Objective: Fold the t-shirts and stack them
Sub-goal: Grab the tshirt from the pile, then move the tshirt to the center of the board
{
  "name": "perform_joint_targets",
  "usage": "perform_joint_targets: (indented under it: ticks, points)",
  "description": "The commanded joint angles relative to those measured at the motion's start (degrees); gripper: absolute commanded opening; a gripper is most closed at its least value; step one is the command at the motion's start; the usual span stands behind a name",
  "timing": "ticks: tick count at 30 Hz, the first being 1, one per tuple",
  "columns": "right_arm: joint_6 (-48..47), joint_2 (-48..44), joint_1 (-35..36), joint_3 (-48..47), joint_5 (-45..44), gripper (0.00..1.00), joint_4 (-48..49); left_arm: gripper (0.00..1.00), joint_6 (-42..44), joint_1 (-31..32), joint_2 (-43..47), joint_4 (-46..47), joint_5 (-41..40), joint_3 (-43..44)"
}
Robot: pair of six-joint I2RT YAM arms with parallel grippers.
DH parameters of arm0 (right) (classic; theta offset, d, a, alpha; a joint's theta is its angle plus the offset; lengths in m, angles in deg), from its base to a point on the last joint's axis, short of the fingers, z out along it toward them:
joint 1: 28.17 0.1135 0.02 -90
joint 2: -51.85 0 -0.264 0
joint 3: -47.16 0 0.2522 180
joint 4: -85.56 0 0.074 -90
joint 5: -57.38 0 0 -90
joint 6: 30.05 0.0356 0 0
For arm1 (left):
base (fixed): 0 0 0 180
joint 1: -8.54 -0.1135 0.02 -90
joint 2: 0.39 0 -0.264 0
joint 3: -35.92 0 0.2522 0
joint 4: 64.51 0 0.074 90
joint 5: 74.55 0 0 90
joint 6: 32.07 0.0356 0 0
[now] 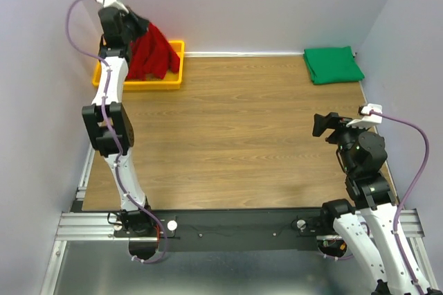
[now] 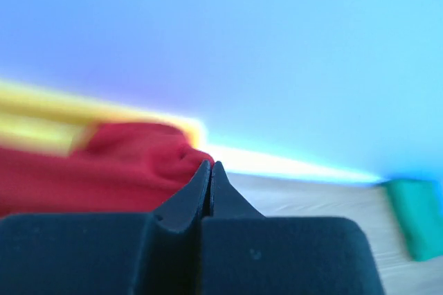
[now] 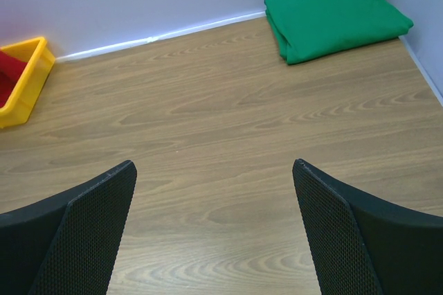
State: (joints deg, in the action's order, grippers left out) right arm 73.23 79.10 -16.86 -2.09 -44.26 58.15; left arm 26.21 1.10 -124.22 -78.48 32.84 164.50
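My left gripper is holding the red t-shirt (image 1: 155, 57) and the wood tabletop (image 1: 257, 136) is clear, so I should keep swinging toward it and let go past the yellow tray.
The red t-shirt (image 1: 152, 54) hangs bunched from my left gripper (image 1: 136, 30) over the yellow tray at the far left. In the left wrist view the jaws of the left gripper (image 2: 211, 165) are pressed together with the red t-shirt (image 2: 104, 167) at their tips. The green t-shirt (image 1: 333, 64) lies folded in the far right corner; it also shows in the right wrist view (image 3: 336, 14) and the left wrist view (image 2: 415, 215). My right gripper (image 1: 322, 124) is open and empty above bare table, near the right side, as the right wrist view (image 3: 214, 170) shows.
The yellow tray (image 1: 173, 80) stands at the far left against the back wall; it also shows in the right wrist view (image 3: 28, 80). Walls close the table on the back and both sides. Wood tabletop (image 1: 235, 129) lies between the two arms.
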Motion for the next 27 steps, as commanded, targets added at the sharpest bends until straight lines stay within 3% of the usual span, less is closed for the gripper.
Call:
perform_joint_targets:
  ticks: [1, 10, 15, 18, 19, 23, 27]
  points:
    - [-0.97, -1.14, 0.38, 0.50, 0.48, 1.00, -0.76, 0.00, -4.13, 4.00, 9.82, 5.22, 5.64, 5.40]
    - [-1.15, -2.46, 0.47, 0.50, 0.21, 1.00, -0.76, 0.00, -3.35, 20.42, 20.02, 4.87, 9.41, 13.49]
    - [-0.71, -3.25, 0.47, 0.15, 0.21, 1.00, -0.76, 0.00, 2.36, 24.05, 27.41, 4.34, 8.37, 3.06]
    - [0.87, -3.43, 0.38, -0.11, 1.44, 1.00, -0.94, 0.11, 6.57, 24.32, 30.48, 0.66, 7.06, -7.49]
    - [1.39, -3.43, 0.38, -0.37, 2.75, 1.00, -1.38, 0.22, 9.63, 24.40, 30.93, -1.09, 5.74, -9.69]
    - [4.99, 0.34, 0.38, -2.56, 10.55, 1.00, -4.27, 0.46, 17.81, 26.68, 33.99, -7.69, -1.89, -20.40]
    - [7.37, 6.48, 0.38, -3.54, 18.39, 1.00, -6.30, 0.53, 20.82, 29.75, 37.42, -7.35, -8.59, -29.12]
